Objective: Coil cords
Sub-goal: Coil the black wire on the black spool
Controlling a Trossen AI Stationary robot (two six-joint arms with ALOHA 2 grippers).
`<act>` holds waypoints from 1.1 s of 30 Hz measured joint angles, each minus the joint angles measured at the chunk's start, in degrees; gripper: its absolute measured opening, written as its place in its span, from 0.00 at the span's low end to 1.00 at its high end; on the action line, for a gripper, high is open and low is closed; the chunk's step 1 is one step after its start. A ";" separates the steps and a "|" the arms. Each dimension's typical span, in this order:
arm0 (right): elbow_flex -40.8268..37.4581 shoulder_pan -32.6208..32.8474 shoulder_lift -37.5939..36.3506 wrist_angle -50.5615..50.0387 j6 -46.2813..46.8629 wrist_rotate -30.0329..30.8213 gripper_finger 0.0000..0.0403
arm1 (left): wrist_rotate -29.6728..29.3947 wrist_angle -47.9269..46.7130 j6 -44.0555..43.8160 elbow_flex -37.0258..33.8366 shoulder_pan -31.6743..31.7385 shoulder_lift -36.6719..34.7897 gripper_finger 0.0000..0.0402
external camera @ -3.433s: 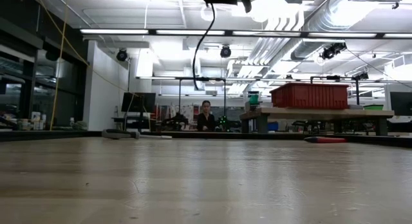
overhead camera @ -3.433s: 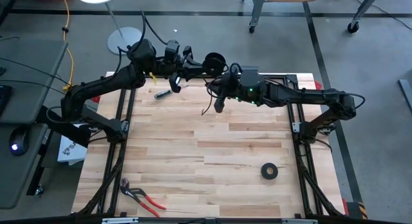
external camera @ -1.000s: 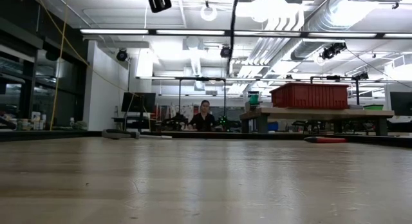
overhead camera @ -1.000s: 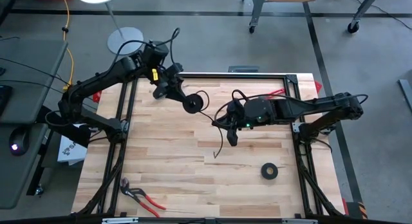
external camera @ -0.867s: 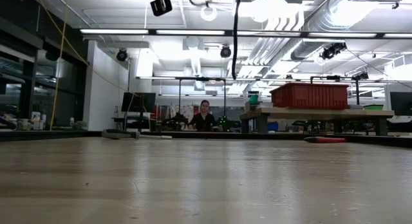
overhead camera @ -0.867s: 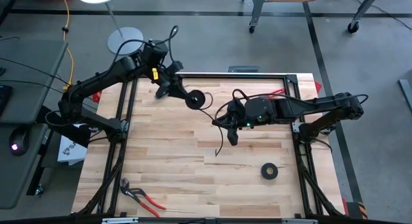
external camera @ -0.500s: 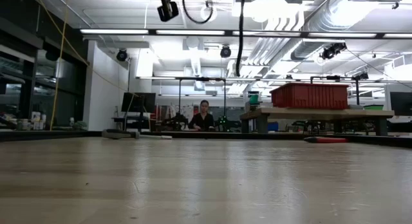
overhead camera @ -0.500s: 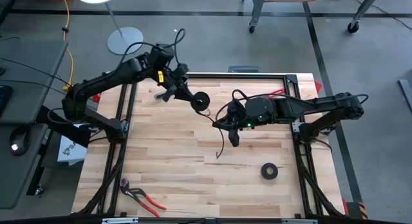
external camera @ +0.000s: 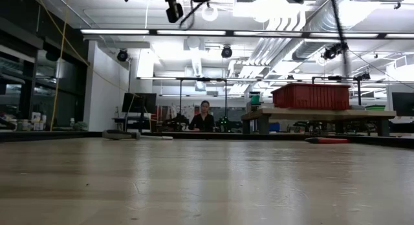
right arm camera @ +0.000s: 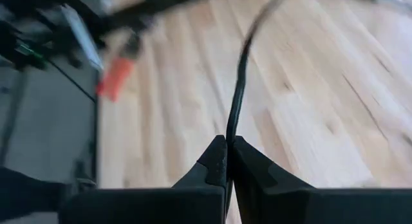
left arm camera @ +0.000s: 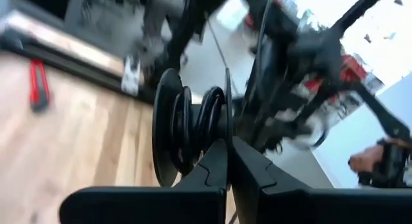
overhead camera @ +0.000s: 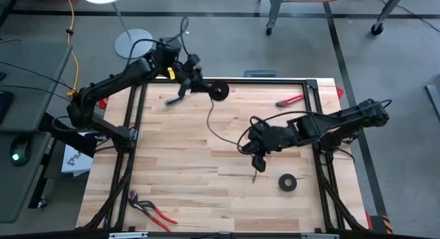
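Observation:
My right gripper should keep pulling the cord's loose end (overhead camera: 255,176) away until the cord is straight, and then let go, because the cord bows slack (overhead camera: 218,135) from the black reel to my right gripper.
The cord is a thin black cable, partly wound in loops (left arm camera: 193,121) on a small black reel (overhead camera: 218,91) that hangs above the table's far edge. My left gripper (overhead camera: 203,86) is shut at the reel. From there the cord runs in a slack bow (overhead camera: 210,122) over the table's middle to my right gripper (overhead camera: 257,162), which is shut on it. A short tail (overhead camera: 254,176) hangs past that gripper. In the low view the reel and left gripper (external camera: 174,10) show only at the top edge. My left gripper pinches the reel's thin edge (left arm camera: 226,114) between its two shut fingers, next to the wound loops. The fingers come nearly level from the table's left. The reel is lifted clear of the table, its loops standing beside the fingertips. My right gripper pinches the single strand of cord (right arm camera: 230,130) between its two fingers, near the cord's free end. The fingers slant down toward the table and lie along the strand. The cord is clear of the table and leads away from the fingertips (right arm camera: 241,76) toward the reel.
A black tape roll (overhead camera: 287,182) lies near my right gripper, toward the near right. Red-handled pliers (overhead camera: 152,210) lie at the near left, a red tool (overhead camera: 289,100) at the far right, a dark tool (overhead camera: 175,99) at the far left. A person (external camera: 206,116) sits behind the table.
My left gripper has carried the reel downward, with only a small shift sideways. My right gripper has swung toward the near edge and tipped downward, staying shut on the cord. The span of cord between them has grown longer.

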 joint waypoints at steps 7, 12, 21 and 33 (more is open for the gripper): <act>-3.75 3.30 0.00 -4.98 9.21 2.12 0.00 | 0.37 7.70 -4.59 0.00 2.36 -1.21 0.00; -5.48 7.78 0.05 -4.82 13.59 2.17 0.00 | 1.43 5.28 -3.34 0.00 4.05 -2.86 0.00; -5.42 11.95 0.47 -5.97 16.80 2.60 0.04 | -1.66 4.57 -1.53 0.00 4.94 -5.11 0.00; -5.42 11.42 1.20 -1.02 1.38 16.08 0.47 | -3.38 2.63 4.06 0.00 6.54 -5.74 0.00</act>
